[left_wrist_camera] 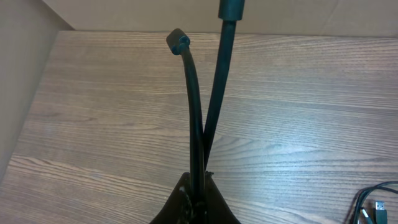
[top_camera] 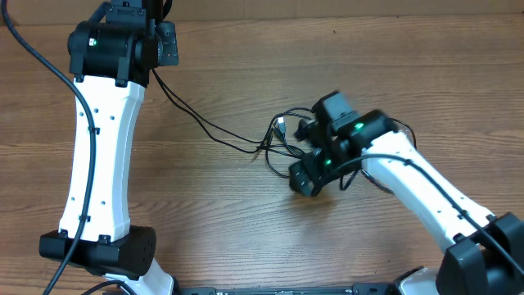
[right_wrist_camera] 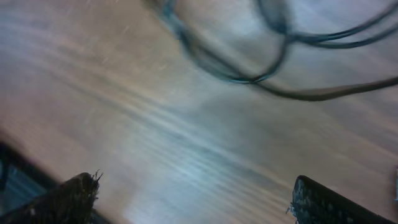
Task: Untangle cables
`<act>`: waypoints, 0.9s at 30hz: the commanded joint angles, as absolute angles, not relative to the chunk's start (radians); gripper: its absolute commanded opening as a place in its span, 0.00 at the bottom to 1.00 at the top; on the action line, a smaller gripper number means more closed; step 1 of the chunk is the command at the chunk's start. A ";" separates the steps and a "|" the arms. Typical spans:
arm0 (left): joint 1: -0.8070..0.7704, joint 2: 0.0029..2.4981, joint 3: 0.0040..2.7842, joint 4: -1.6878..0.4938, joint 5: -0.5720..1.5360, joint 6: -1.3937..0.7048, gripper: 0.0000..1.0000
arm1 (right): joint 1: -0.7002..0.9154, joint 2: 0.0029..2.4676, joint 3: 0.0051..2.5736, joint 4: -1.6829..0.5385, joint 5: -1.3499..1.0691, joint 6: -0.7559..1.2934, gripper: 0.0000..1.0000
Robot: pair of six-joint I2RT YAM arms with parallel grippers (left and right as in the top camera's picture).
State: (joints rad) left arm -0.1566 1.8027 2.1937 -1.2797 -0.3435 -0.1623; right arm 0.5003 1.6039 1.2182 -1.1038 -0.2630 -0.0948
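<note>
The black cables (left_wrist_camera: 387,183) lie curled in a loose, open loop (left_wrist_camera: 359,200) next to the silvery plug, so they will stretch out into long pieces when the robot pulls.
The cables (top_camera: 282,139) are thin black cords lying in a loose tangle at mid-table, with a small silvery plug (top_camera: 281,124) showing. Two strands (top_camera: 205,124) run up left from it to my left gripper (top_camera: 162,45). In the left wrist view that gripper (left_wrist_camera: 198,190) is shut on two black cords; one cord ends in a dark plug (left_wrist_camera: 179,41). My right gripper (top_camera: 304,179) hovers at the tangle's lower right edge. In the right wrist view it (right_wrist_camera: 199,199) stands open over bare wood, with blurred cable loops (right_wrist_camera: 249,71) beyond the fingertips.
The wooden table (top_camera: 213,229) carries both arms. The left arm's white link (top_camera: 102,156) stretches along the left side. More cable loops and a silvery plug (left_wrist_camera: 379,208) show at the lower right of the left wrist view. A pale wall (left_wrist_camera: 25,74) stands to its left.
</note>
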 commanded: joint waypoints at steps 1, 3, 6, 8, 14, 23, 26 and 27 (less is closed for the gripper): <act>-0.157 1.812 2.190 -1.276 -0.338 -0.181 0.04 | 0.567 1.603 1.176 -1.050 -0.302 -0.048 0.99; -0.157 1.812 2.180 -1.277 -0.334 -0.181 0.04 | 0.598 1.603 1.155 -0.995 -0.296 -0.049 0.99; -0.157 1.812 2.175 -1.277 -0.294 -0.179 0.04 | 0.640 1.603 1.122 -0.861 -0.193 -0.057 0.98; -0.157 1.812 2.175 -1.279 -0.271 -0.179 0.04 | 0.661 1.607 1.107 -0.770 -0.067 -0.057 0.99; -0.157 1.812 2.175 -1.295 -0.201 -0.156 0.04 | 0.665 1.673 1.100 -0.612 -0.001 -0.061 1.00; -0.157 1.812 2.175 -1.320 -0.190 -0.134 0.04 | 0.680 1.732 1.155 -0.601 0.033 -0.051 1.00; -0.157 1.812 2.175 -1.320 -0.190 -0.134 0.04 | 0.688 1.703 1.227 -0.710 0.033 0.101 1.00; -0.157 1.812 2.175 -1.320 -0.190 -0.134 0.04 | 0.688 1.694 1.244 -0.732 0.033 0.179 1.00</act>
